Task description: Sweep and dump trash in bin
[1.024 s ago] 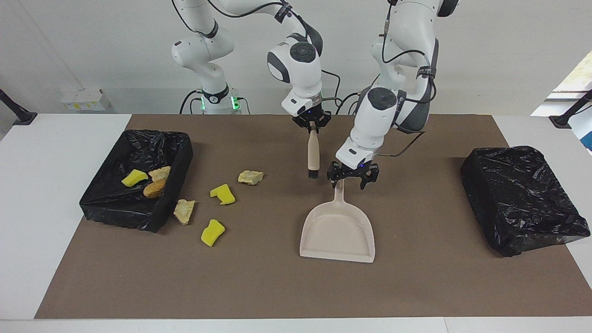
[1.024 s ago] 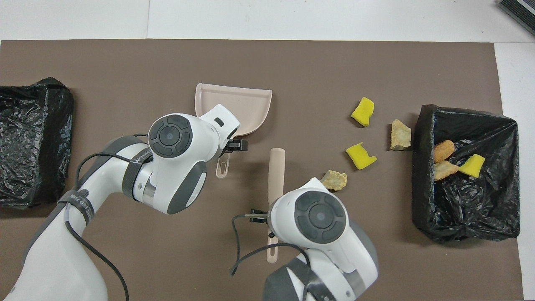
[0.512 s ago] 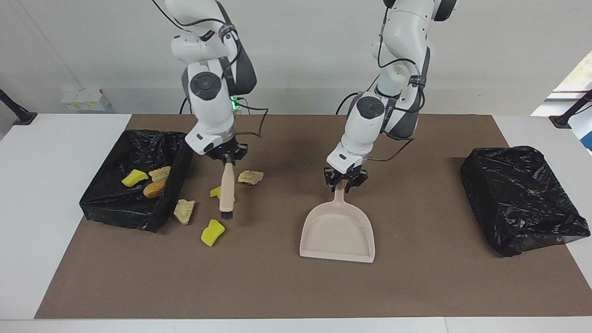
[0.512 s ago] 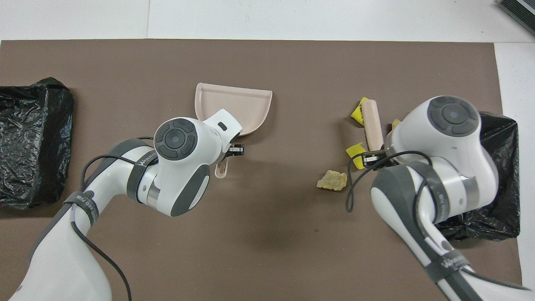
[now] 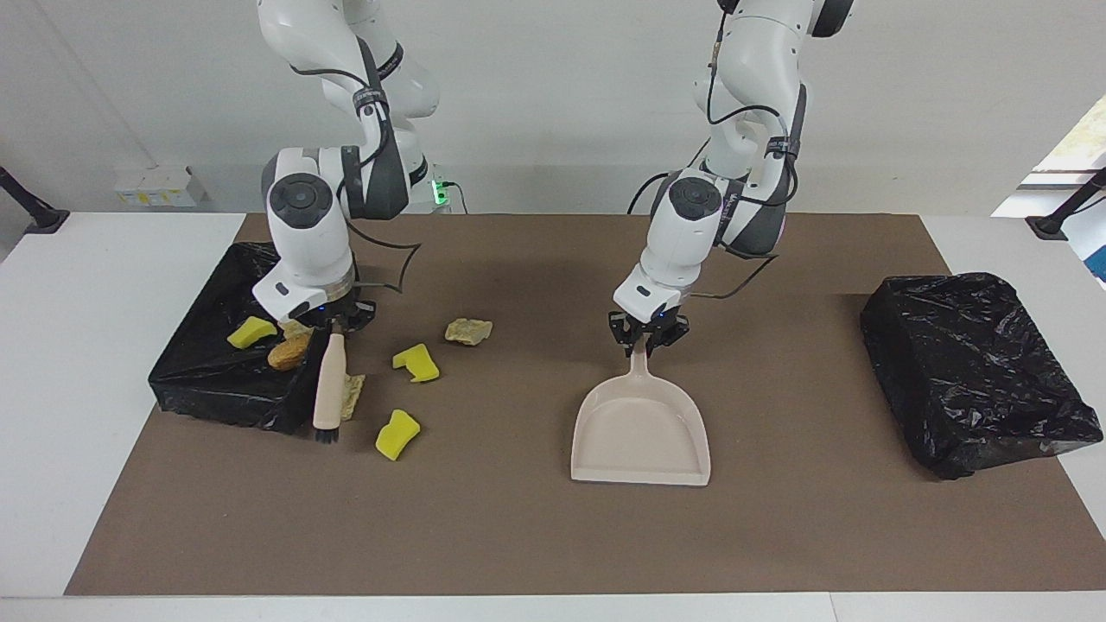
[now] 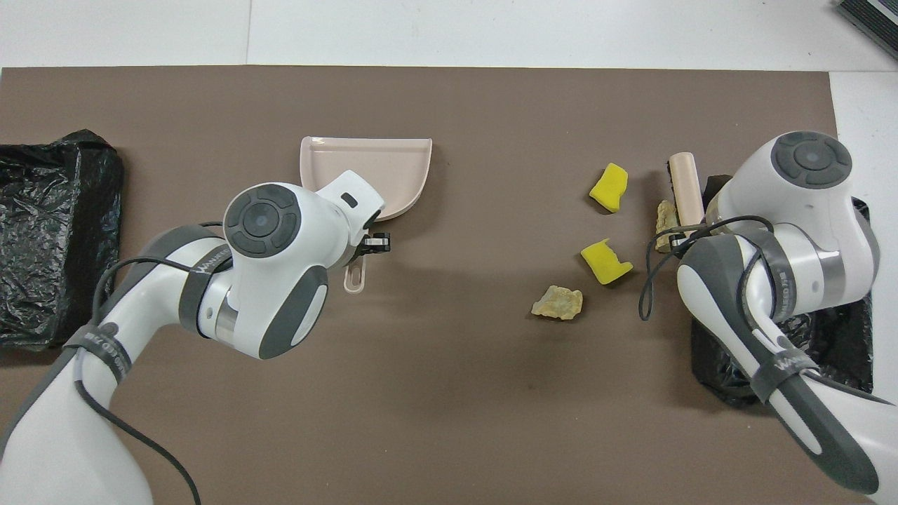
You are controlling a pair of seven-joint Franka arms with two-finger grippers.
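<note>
The pink dustpan's open edge [image 6: 367, 142] aims past the loose trash, so next my left gripper turns the dustpan to face the yellow foam chunks [image 6: 606, 261] before the brush sweeps.
My right gripper [image 5: 334, 323] [image 6: 682, 235] is shut on a beige brush [image 5: 328, 387] [image 6: 684, 191]. The brush hangs bristles down beside the open black-lined bin [image 5: 216, 399] [image 6: 852, 365], in front of a beige lump [image 5: 352, 390] [image 6: 662, 216]. More trash lies loose on the mat: two yellow foam chunks [image 5: 416, 363] [image 5: 397, 434] [image 6: 605, 261] [image 6: 609, 187] and a beige rock-like piece [image 5: 468, 330] [image 6: 558, 302]. A yellow chunk [image 5: 252, 332], an orange-brown lump [image 5: 288, 352] and a beige piece [image 5: 299, 326] sit in the bin. My left gripper [image 5: 648, 339] [image 6: 366, 245] is shut on the pink dustpan's [image 5: 639, 432] [image 6: 368, 165] handle.
A closed box wrapped in black plastic [image 5: 976, 371] [image 6: 49, 231] stands at the left arm's end of the brown mat [image 5: 536, 536]. In the overhead view my right arm covers most of the bin.
My right arm swung the brush from mid-table across the trash to the bin's edge. My left gripper closed on the dustpan handle and shifted the pan slightly toward the left arm's end.
</note>
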